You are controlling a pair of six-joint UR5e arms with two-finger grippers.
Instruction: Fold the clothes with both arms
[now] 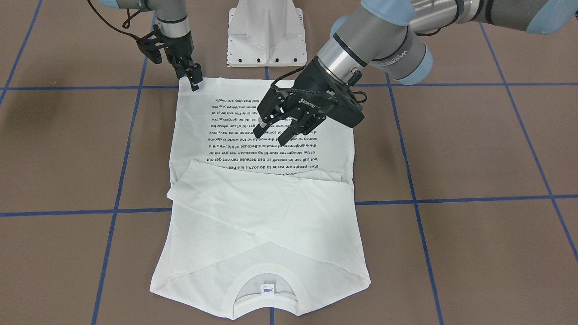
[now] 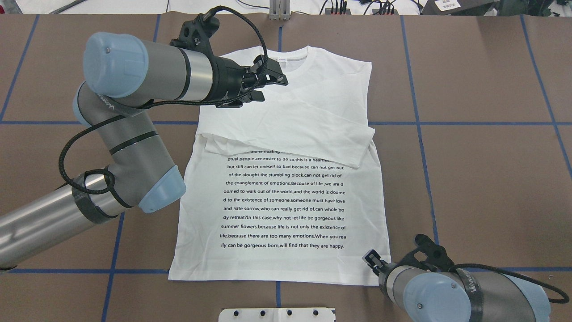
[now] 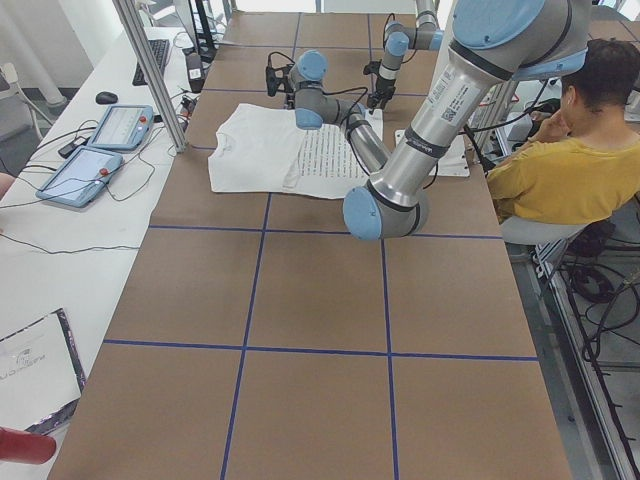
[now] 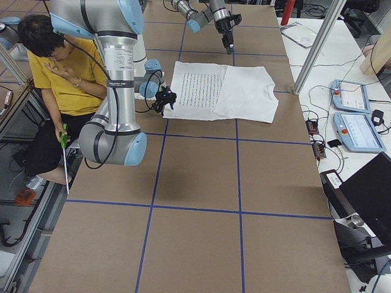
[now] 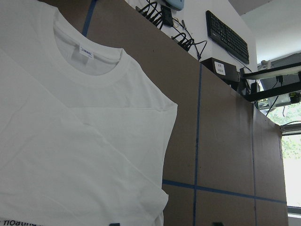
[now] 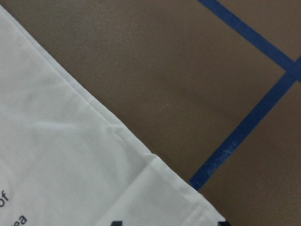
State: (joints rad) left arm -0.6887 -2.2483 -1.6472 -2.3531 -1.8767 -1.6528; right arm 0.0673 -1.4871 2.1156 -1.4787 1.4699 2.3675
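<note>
The collar [image 1: 266,300] will drag along when I pull the puckered corner, because the white T-shirt lies smooth from hem to collar and has little slack.
The white long-sleeved T-shirt [image 1: 262,216] lies flat on the brown table, its black text block [image 2: 283,201] facing up. Both sleeves are folded across the chest [image 2: 313,129]. The collar with its neck label [image 1: 268,289] points away from the robot. My left gripper [image 1: 271,136] is open and empty, hovering above the shirt; it also shows in the overhead view [image 2: 270,87], and its wrist view shows the collar [image 5: 94,70]. My right gripper [image 1: 195,83] is open at the hem corner [image 6: 188,197], which lies between its fingertips. It also shows in the overhead view [image 2: 371,259].
The white pedestal base [image 1: 265,36] stands just behind the hem. Blue tape lines [image 2: 420,123] cross the table. A person in a yellow shirt [image 3: 560,170] sits beside the robot. Tablets [image 3: 100,150] and cables lie on a side bench.
</note>
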